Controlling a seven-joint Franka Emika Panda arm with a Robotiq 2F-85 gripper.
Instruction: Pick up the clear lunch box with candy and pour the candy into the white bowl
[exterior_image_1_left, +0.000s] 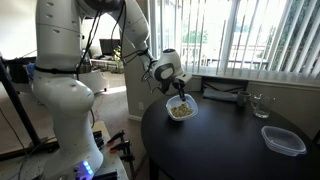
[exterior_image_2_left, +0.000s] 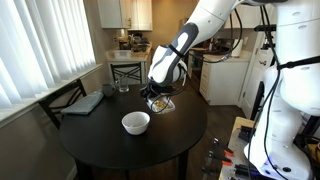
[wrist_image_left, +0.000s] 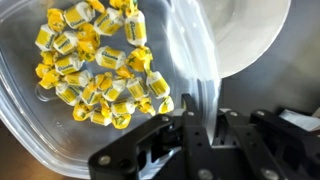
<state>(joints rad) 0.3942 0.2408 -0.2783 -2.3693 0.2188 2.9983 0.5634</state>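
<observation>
I should raise the lunch box and move its opposite rim over the bowl before I tip it, because the white bowl is next to the lunch box's rim my gripper holds.
My gripper is shut on the rim of the clear lunch box. The candy, small yellow wrapped pieces, lies heaped inside it. In the wrist view the white bowl lies just past the tub's rim at the upper right. In an exterior view the gripper holds the tub low over the round black table, and the white bowl stands right beside it. In an exterior view the gripper is over the tub with candy; I cannot make out the bowl there.
A wide, flat clear container and a drinking glass stand on the table, the glass also showing in the other view. A dark folded cloth lies near the window side. A chair stands beyond the table.
</observation>
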